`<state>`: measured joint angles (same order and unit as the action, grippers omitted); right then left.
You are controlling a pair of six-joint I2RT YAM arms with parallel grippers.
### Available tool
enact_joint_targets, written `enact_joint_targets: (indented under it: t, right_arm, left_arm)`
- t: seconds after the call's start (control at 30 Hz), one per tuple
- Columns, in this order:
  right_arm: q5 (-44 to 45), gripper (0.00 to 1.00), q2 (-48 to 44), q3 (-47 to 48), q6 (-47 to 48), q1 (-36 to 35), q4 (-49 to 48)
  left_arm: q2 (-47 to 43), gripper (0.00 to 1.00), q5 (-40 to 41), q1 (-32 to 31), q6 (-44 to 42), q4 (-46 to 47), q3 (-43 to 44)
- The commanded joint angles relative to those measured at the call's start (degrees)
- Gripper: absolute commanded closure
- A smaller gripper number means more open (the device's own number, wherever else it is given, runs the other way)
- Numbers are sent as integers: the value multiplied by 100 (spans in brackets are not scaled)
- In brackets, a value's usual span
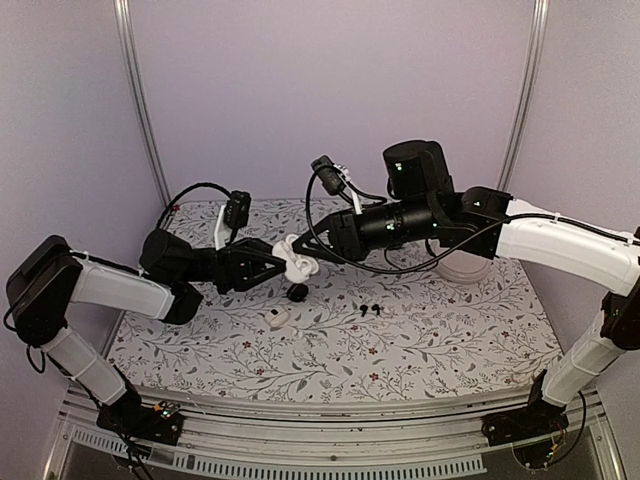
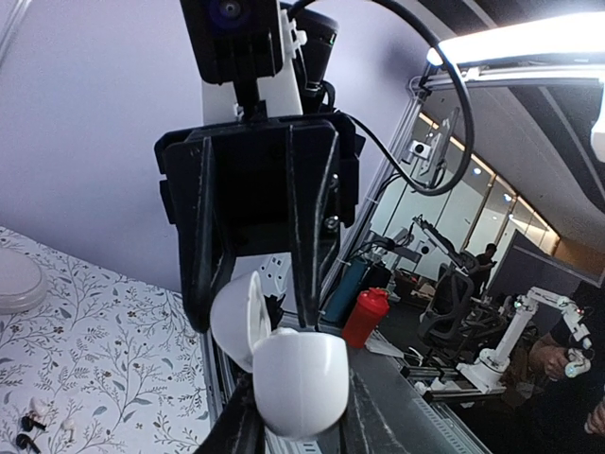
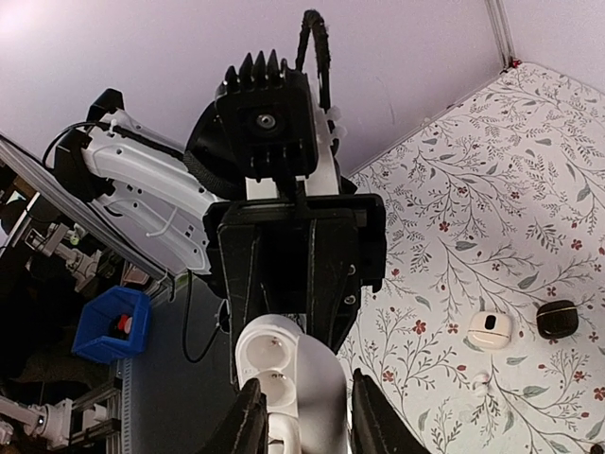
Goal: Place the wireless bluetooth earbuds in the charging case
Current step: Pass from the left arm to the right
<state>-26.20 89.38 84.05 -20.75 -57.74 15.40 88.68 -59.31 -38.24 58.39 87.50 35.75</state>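
Observation:
The open charging case (image 1: 297,262) is tilted in my left gripper, so my right gripper should hold the case while my left gripper moves back and takes its body (image 2: 301,386) level.
The white charging case (image 1: 293,263) hangs above the table with its lid (image 2: 236,317) flipped open. My left gripper (image 1: 283,258) is shut on its rounded body (image 2: 301,378). From the right, my right gripper (image 3: 307,416) has its fingers (image 3: 248,421) close against both sides of the case, whose two round sockets (image 3: 271,367) face the right wrist camera. A pair of black earbuds (image 1: 370,310) lies on the table in front of the arms, also low in the left wrist view as black earbuds (image 2: 26,437). A small white earbud (image 3: 482,380) lies on the cloth.
A round black case (image 1: 298,292) and a small white case (image 1: 275,317) sit on the flowered cloth below the grippers. A white round dish (image 1: 465,268) stands under the right arm. Cables loop above both wrists.

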Motion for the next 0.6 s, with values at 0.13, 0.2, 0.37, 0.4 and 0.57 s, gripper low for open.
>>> enact_joint_targets:
  t: [0.13,0.2,0.37,0.4,0.57]
  right_arm:
    - [-120,80,-26,72,-60,16,29]
    - [-123,80,-31,55,-69,10,46]
    - [-90,91,-53,62,-69,16,84]
    - [-81,92,-53,73,-69,17,97]
    - [26,96,-70,191,11,14,266]
  left_arm:
    - [148,100,-11,-95,21,1691,195]
    - [149,100,-2,-96,21,1691,204]
    - [166,98,41,-96,46,1691,205]
    - [178,95,42,-95,57,1691,197]
    - [206,81,59,-96,90,1682,153]
